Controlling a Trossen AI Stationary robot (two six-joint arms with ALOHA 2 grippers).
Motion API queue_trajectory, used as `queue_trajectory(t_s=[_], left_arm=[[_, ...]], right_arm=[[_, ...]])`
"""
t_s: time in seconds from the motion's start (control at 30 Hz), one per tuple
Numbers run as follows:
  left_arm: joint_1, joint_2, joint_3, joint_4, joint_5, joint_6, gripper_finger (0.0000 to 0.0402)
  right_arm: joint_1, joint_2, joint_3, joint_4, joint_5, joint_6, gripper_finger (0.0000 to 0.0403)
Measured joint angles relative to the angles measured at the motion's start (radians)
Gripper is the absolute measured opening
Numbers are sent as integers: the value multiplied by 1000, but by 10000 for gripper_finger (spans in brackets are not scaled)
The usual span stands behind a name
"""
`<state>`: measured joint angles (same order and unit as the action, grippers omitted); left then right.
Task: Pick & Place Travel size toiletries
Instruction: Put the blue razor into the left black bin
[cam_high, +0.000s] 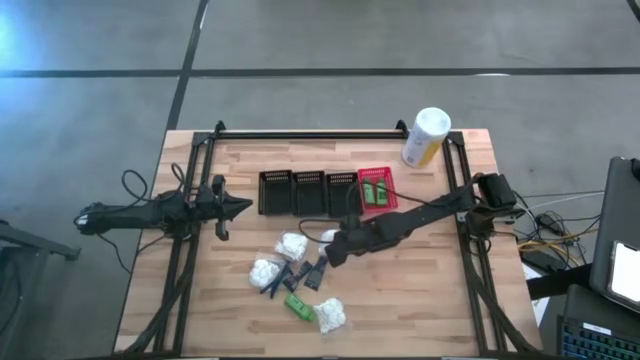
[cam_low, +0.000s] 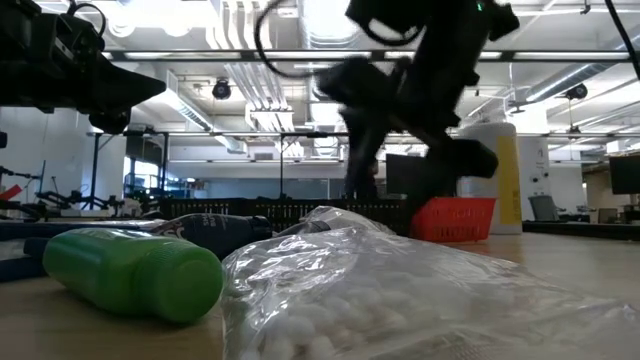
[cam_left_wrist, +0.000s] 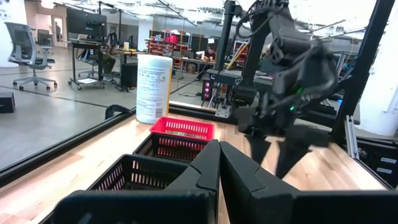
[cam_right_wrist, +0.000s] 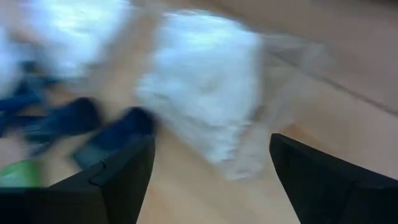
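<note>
My right gripper should back clear of the white bundle (cam_right_wrist: 202, 78) and my left gripper should take the blue razor (cam_high: 275, 281), because that razor lies on my left gripper's side.
The toiletries lie loose on the wooden table's near middle. Three white puffy bundles show in the high view (cam_high: 293, 245), (cam_high: 263, 271), (cam_high: 330, 315). A green bottle (cam_high: 298, 305) and dark blue tubes (cam_high: 315, 272) lie among them. More green bottles (cam_high: 376, 192) sit in the red basket. My right gripper (cam_high: 335, 250) hovers open just right of the farthest bundle; in its wrist view that bundle (cam_right_wrist: 205, 93) lies ahead between the spread fingers (cam_right_wrist: 211, 162), apart from them. My left gripper (cam_high: 235, 207) waits shut at the table's left, above the table (cam_left_wrist: 219, 163).
Three black mesh baskets (cam_high: 308, 192) stand in a row left of the red basket (cam_high: 390, 178) at the table's far middle. A tall white-and-yellow canister (cam_high: 425, 137) stands near the far right corner. Bare wood shows along the near right. Cables and equipment lie beyond the right edge.
</note>
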<state>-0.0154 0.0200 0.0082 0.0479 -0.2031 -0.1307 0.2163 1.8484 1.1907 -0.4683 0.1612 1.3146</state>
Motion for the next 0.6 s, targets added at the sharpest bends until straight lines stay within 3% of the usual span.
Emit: queue_trajectory(t_s=[0.2, 0.5, 0.57, 0.6], left_arm=[[0, 0, 0, 0, 0, 0, 12], [0, 0, 0, 2, 0, -1, 12], [0, 0, 0, 21, 2, -85, 12], [-1, 0, 0, 47, 20, -220, 12]], right_arm=[[-2, -1, 80, -39, 22, -4, 299], [-1, 41, 130, -52, 29, 92, 320], [-1, 53, 131, -53, 25, 130, 325], [5, 59, 135, -53, 24, 148, 327]])
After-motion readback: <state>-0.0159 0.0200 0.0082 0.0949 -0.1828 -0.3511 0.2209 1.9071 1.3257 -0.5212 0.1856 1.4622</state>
